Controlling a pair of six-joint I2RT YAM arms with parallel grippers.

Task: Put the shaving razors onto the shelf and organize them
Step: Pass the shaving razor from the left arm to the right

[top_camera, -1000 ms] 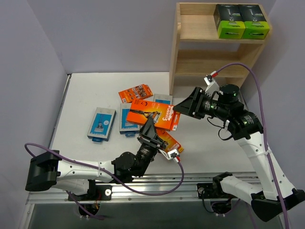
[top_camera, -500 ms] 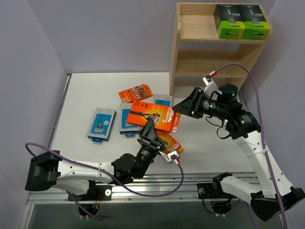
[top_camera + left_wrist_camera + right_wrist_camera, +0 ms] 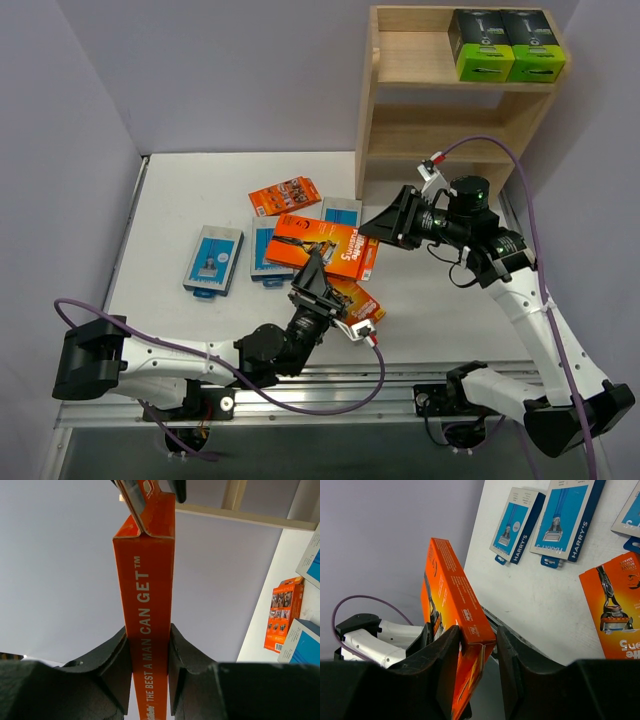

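My left gripper is clamped on the orange pack's near edge [image 3: 334, 272]. It should open and move back before my right gripper takes the pack to the top level [image 3: 413, 57].
One flat orange razor pack [image 3: 320, 248] hangs in the air between both grippers. My left gripper [image 3: 312, 276] is shut on its near edge, with the pack's spine [image 3: 150, 590] between the jaws [image 3: 149, 630]. My right gripper [image 3: 374, 230] is closed round the pack's right end [image 3: 451, 580], fingers on both faces [image 3: 479, 632]. Two more orange packs [image 3: 285, 194] [image 3: 357, 300] and three light-blue cards [image 3: 213, 258] [image 3: 268, 262] [image 3: 342, 209] lie on the table. Two black boxes with lime-green ends [image 3: 480, 45] [image 3: 533, 45] stand on the wooden shelf's [image 3: 368, 100] top tier.
The shelf stands at the back right against the purple wall, its lower tier [image 3: 440, 128] bare. The loose packs lie in a cluster left of the shelf. Purple cables loop from both arms. The table's metal front rail [image 3: 400, 375] runs along the near edge.
My right gripper has moved left onto the right end of the held orange pack. The pack has shifted slightly toward the front with the left gripper still on it.
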